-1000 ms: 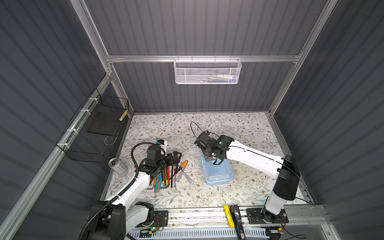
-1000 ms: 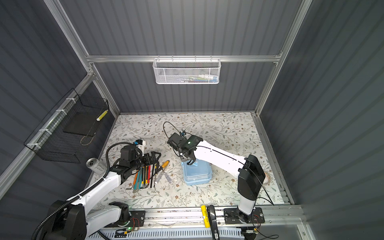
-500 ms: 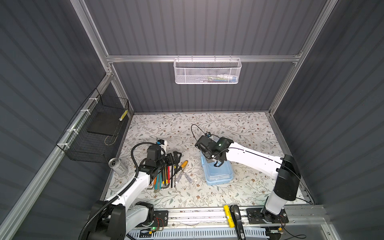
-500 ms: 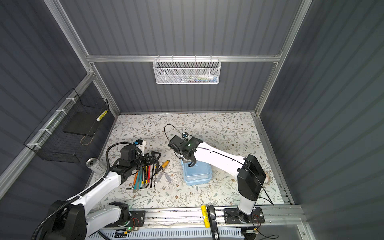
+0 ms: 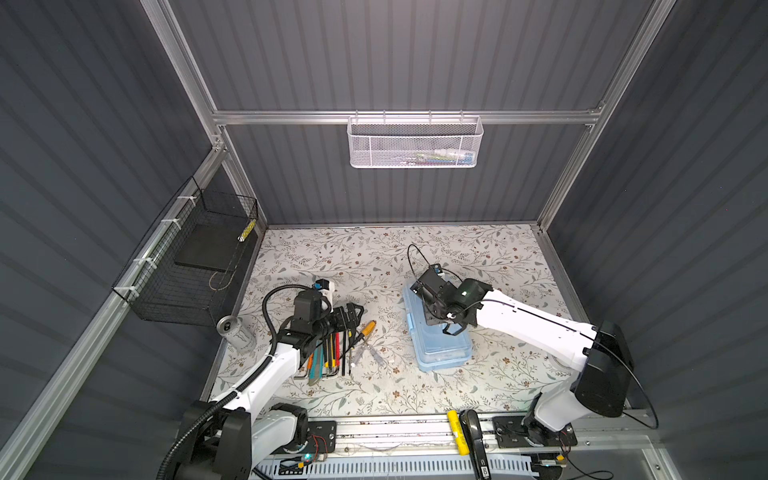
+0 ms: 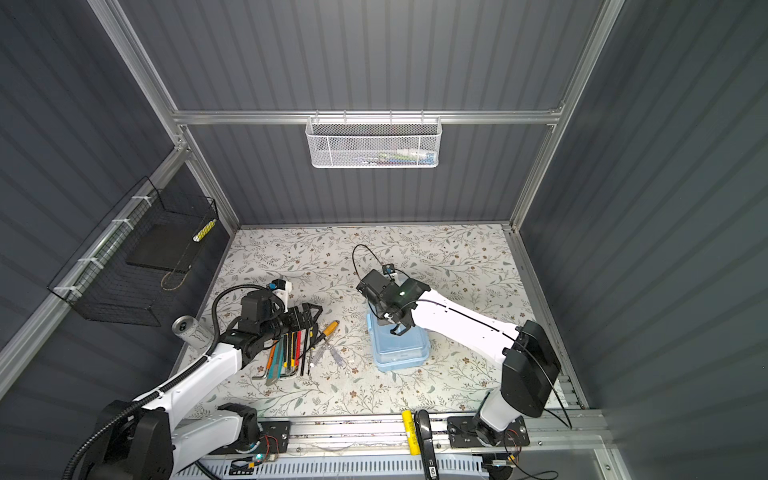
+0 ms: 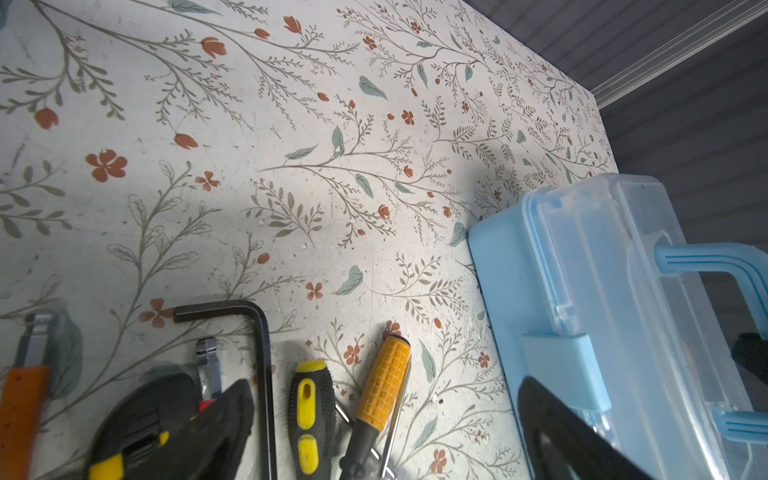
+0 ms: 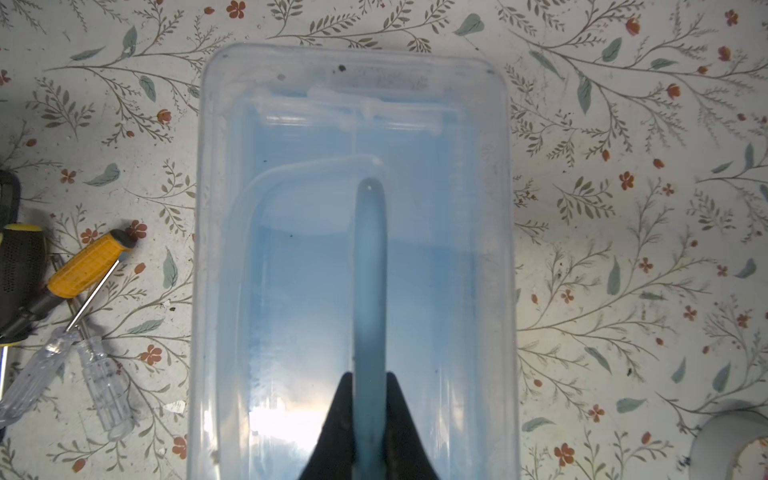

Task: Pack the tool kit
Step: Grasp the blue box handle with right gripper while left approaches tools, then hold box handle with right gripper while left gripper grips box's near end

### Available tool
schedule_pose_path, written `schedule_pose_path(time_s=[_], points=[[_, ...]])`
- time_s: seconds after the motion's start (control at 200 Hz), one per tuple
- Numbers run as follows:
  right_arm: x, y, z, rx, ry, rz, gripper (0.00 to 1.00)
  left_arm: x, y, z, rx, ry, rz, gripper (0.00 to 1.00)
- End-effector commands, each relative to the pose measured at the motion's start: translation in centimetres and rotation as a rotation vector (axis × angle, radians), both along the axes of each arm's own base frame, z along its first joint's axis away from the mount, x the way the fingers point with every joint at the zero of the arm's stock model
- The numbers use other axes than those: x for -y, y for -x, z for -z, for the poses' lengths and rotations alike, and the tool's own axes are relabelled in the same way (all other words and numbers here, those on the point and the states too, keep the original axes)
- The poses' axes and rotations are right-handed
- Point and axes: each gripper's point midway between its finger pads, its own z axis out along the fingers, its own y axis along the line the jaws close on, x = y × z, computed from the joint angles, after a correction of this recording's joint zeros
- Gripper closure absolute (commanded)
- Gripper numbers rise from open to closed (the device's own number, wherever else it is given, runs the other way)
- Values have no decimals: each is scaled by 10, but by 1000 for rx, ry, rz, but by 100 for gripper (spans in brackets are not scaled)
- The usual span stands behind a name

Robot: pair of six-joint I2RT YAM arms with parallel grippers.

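The closed latch (image 7: 564,372) is on the tool kit's upright side. My right gripper should tilt the tool kit by its handle (image 8: 369,272) until the latch points up.
The tool kit (image 5: 441,351) (image 6: 400,355) is a light blue box with a clear lid, lying on the floral table right of centre. Its lid is down. My right gripper (image 8: 369,376) (image 5: 453,330) is shut on the tool kit's light blue handle (image 8: 370,266), one black finger on each side. My left gripper (image 7: 385,382) (image 5: 351,311) hovers open over a row of loose tools. Among them are an orange-handled screwdriver (image 7: 382,386) (image 5: 368,329), a black and yellow screwdriver (image 7: 309,411) and a black hex key (image 7: 259,328). Nothing is between its fingers.
Clear-handled screwdrivers (image 8: 104,382) lie just left of the box. A drink can (image 5: 235,330) stands by the left wall under the black wire basket (image 5: 195,257). A white mesh basket (image 5: 413,141) hangs on the back wall. A tape roll (image 8: 731,444) lies right of the box.
My right gripper's jaws have closed onto the tool kit's handle and the wrist has shifted slightly to the right. The left arm has not moved.
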Motion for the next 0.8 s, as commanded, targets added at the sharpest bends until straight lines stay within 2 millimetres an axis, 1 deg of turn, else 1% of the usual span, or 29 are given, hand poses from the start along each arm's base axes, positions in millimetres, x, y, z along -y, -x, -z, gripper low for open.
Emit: schedule_pose_path(time_s=[0.0, 0.08, 0.105, 0.17, 0.21, 0.295, 0.38, 0.4, 0.5, 0.515, 0.6, 0.695, 0.796], points=[[-10, -2, -6, 10, -84, 7, 100, 7, 2, -11, 12, 27, 35, 1], [-19, -3, -12, 12, -140, -13, 100, 8, 2, -18, 34, 32, 40, 1], [-24, -3, -14, 13, -165, -27, 100, 12, 4, -21, 37, 48, 64, 0], [-37, -2, -21, 4, -245, -64, 100, 12, 5, -26, 50, 53, 69, 1], [-46, -2, -25, -11, -317, -96, 100, 10, 6, -28, 54, 49, 60, 1], [-57, -2, -35, -18, -460, -138, 100, 10, 8, -34, 66, 46, 64, 1], [-64, -1, -41, -38, -592, -177, 100, 9, 9, -41, 77, 43, 65, 0], [-68, -3, -45, -35, -639, -193, 100, 9, 9, -42, 76, 43, 67, 1], [-66, -6, -46, -74, -798, -204, 100, 9, 9, -55, 69, 51, 61, 1], [-68, -3, -46, -96, -832, -222, 100, 10, 9, -57, 66, 54, 62, 1], [-60, -4, -47, -110, -948, -228, 100, 15, 10, -73, 70, 78, 82, 1], [-43, -7, -45, -115, -1074, -209, 100, 20, 11, -91, 90, 110, 98, 1], [-21, -9, -35, -127, -1151, -170, 100, 28, 12, -99, 109, 130, 124, 0]])
